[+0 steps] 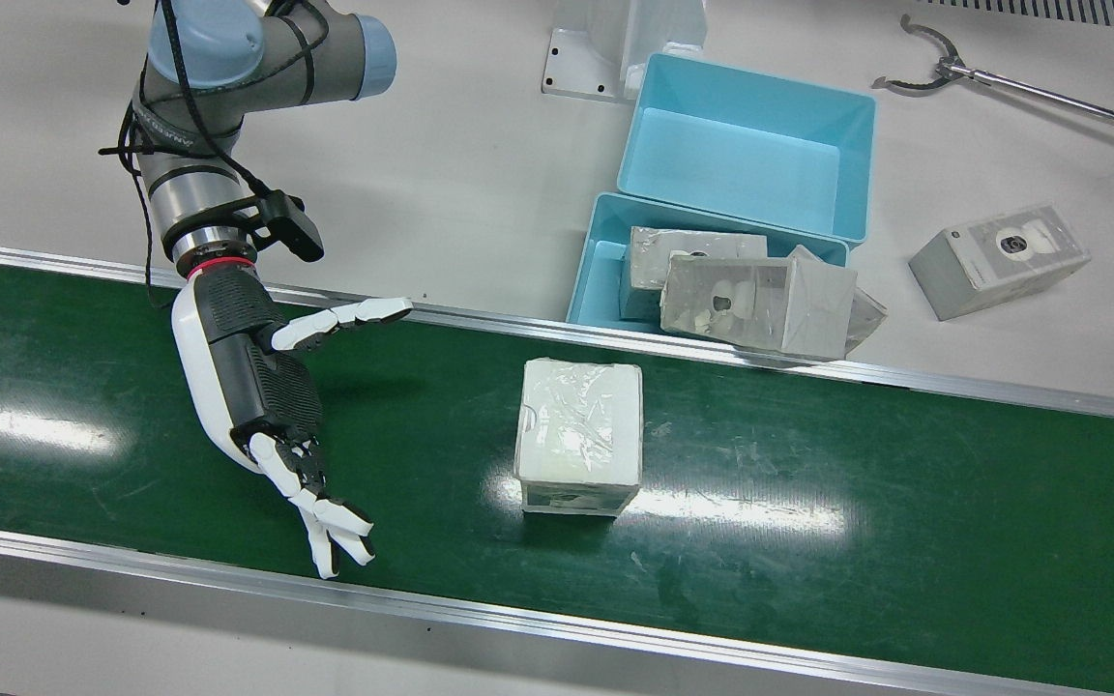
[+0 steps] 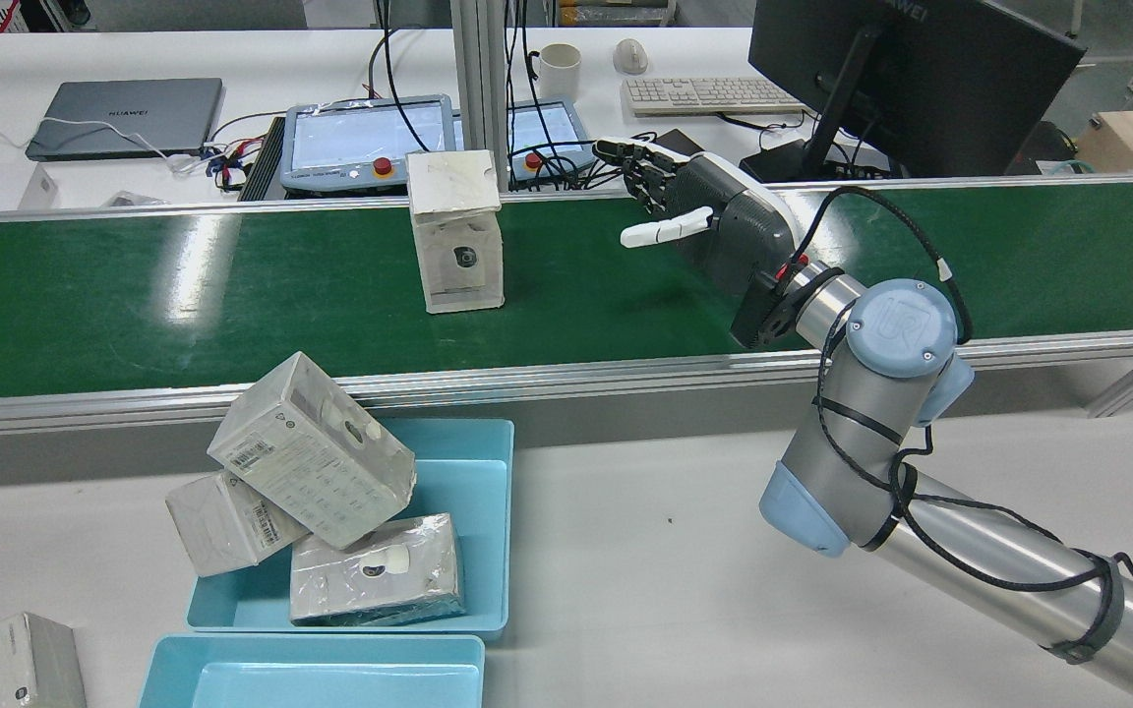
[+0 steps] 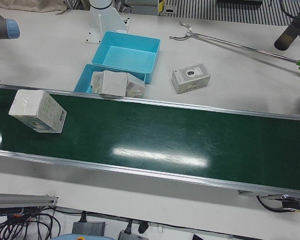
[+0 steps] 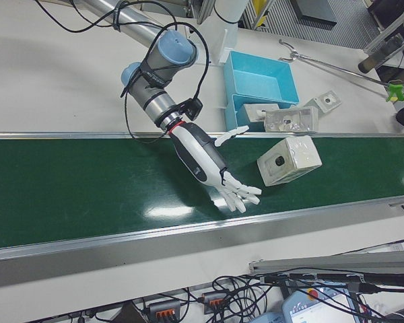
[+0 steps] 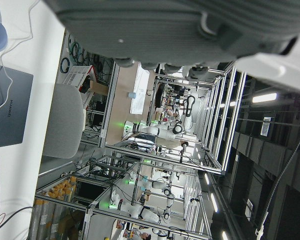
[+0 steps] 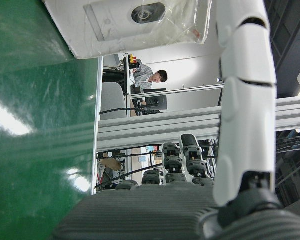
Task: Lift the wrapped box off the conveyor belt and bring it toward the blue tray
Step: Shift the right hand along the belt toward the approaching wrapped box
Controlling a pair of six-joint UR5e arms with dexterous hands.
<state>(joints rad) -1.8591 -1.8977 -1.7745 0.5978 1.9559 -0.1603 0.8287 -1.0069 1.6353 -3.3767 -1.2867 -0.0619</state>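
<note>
My gripper will set the wrapped box (image 1: 579,436) down on the tilted boxes (image 1: 764,303) that stick out over the nearer tray's rim, so it will tip over onto its side.
The wrapped box (image 1: 578,430) stands upright on the green conveyor belt (image 1: 857,483); it also shows in the rear view (image 2: 455,231), the left-front view (image 3: 37,111) and the right-front view (image 4: 289,160). My right hand (image 1: 257,387) is open over the belt beside the box, apart from it, with its palm facing the box (image 2: 714,221). In the right hand view the box (image 6: 135,22) is ahead of a white finger (image 6: 245,100). Two blue trays sit beside the belt: an empty one (image 1: 746,145) and one (image 1: 605,261) holding boxes. The left hand's palm (image 5: 165,30) and the bases of its fingers show along the top of the left hand view.
Several wrapped boxes (image 1: 760,300) are piled in the nearer tray and overhang its rim toward the belt. A loose box (image 1: 999,259) and a long grabber tool (image 1: 944,70) lie on the white table. Aluminium rails (image 1: 905,377) edge the belt.
</note>
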